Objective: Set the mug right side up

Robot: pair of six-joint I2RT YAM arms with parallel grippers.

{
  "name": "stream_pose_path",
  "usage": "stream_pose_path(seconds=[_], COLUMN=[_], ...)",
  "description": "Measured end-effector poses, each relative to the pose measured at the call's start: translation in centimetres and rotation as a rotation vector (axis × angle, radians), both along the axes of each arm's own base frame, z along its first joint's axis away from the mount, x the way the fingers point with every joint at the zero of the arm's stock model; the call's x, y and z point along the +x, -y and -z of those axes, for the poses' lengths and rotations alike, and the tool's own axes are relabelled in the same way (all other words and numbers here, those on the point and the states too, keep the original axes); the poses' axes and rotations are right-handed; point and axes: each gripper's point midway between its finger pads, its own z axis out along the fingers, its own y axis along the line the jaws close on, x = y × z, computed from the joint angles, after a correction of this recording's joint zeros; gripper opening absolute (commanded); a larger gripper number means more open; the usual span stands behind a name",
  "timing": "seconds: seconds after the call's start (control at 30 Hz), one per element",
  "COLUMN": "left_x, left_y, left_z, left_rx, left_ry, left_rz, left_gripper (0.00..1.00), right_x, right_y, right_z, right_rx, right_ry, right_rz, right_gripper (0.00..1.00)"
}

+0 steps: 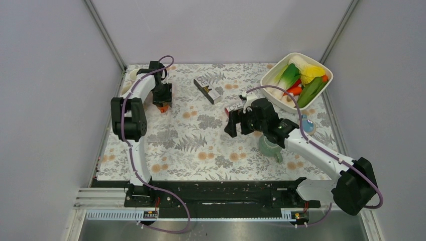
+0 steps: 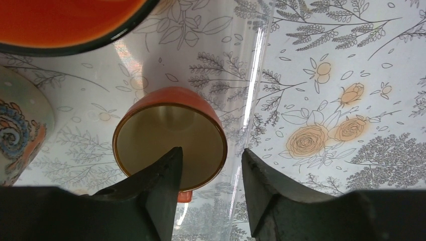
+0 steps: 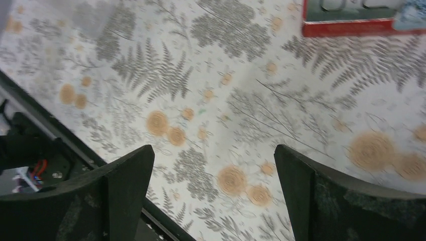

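I should use my right gripper to draw the green mug [image 1: 269, 145], now upside down under that gripper's arm, toward the middle first, then grasp its body with my left gripper.
An orange mug [image 2: 168, 140] with a cream inside stands in a clear plastic tray on the floral cloth at the far left, its opening facing up at the left wrist camera and its handle [image 2: 184, 196] toward the gripper. In the top view the mug [image 1: 161, 107] shows just below my left gripper [image 1: 161, 102]. My left gripper [image 2: 211, 153] is open, one finger over the mug's opening and the other outside its wall. My right gripper [image 1: 236, 123] is open and empty above the middle of the table; it also shows in the right wrist view [image 3: 213, 155]. A green mug [image 1: 270, 146] sits under the right arm.
An orange bowl [image 2: 65, 20] and a patterned cup [image 2: 20, 130] are close to the orange mug. A white basin [image 1: 269, 74] of vegetables is at the back right. Two boxes [image 1: 208, 89] [image 1: 233, 107] lie mid-table. A blue object [image 1: 307, 125] lies at the right.
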Motion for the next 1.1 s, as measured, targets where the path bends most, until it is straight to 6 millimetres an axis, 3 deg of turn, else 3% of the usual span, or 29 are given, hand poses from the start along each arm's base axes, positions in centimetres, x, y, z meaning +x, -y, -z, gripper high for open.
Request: stream_pose_path(seconds=[0.2,0.4,0.53,0.7,0.83,1.03,1.1], left_x=[-0.3,-1.6,-4.3,-7.9,-10.5,-12.7,-13.3], left_y=[0.7,2.5,3.8,5.4,7.1,8.2,8.3], left_z=[-1.8,-7.9,-11.8,-14.3,-15.6,-17.6,-18.1], left_rx=[-0.039,-0.144,-0.209,-0.236,-0.271,-0.318,-0.320], left_ry=[0.036,0.179,0.279,0.348,0.378,0.421,0.440], left_rz=[0.012,0.069,0.152,0.286,0.399,0.497,0.519], left_gripper=[0.66,0.69,0.70,0.71,0.71,0.72,0.72], right_x=[-0.1,-0.5,-1.4,-2.6,-2.9,-3.3,-2.7], right_y=[5.7,12.0,15.7,19.8,20.2,17.6,16.6], right_z=[0.5,0.1,0.9,3.2,5.3,8.5,8.4], right_rx=[-0.254,-0.446,-0.457,-0.396,-0.375,-0.344,-0.303], right_ry=[0.019,0.006,-0.017,-0.085,-0.145,-0.268,-0.271], right_rz=[0.112,0.326,0.517,0.723,0.762,0.641,0.611], right_gripper=[1.00,0.99,0.99,0.99,0.99,0.99,0.99])
